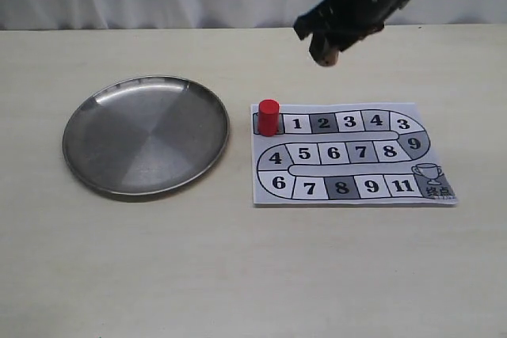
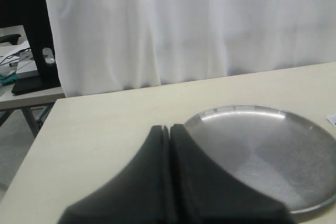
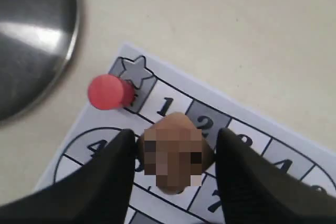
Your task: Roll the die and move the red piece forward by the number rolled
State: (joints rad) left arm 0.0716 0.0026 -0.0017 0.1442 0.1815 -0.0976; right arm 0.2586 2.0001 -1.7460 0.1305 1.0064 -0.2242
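My right gripper needs to keep bringing down the wooden die (image 1: 325, 56), which is clear of the red piece, until the die hangs low above the open numbered squares (image 1: 336, 150). Then it should let the die go.
My right gripper (image 1: 325, 55) hangs high over the far side of the table, above the board, shut on the tan wooden die (image 3: 176, 150), which shows between the two black fingers; the die (image 1: 325, 58) peeks out below the arm. The red piece (image 1: 268, 117) stands upright on the star square at the board's left end, also seen from above as the red piece (image 3: 107, 92). The paper board (image 1: 352, 156) carries numbered squares. My left gripper (image 2: 169, 128) is shut on nothing, held back from the metal plate (image 2: 262, 150), out of the fixed camera's view.
A round steel plate (image 1: 146, 134) lies to the left of the board, holding nothing. A white curtain hangs behind the table's far edge. In the left wrist view a side desk (image 2: 21, 85) with clutter stands beyond the table.
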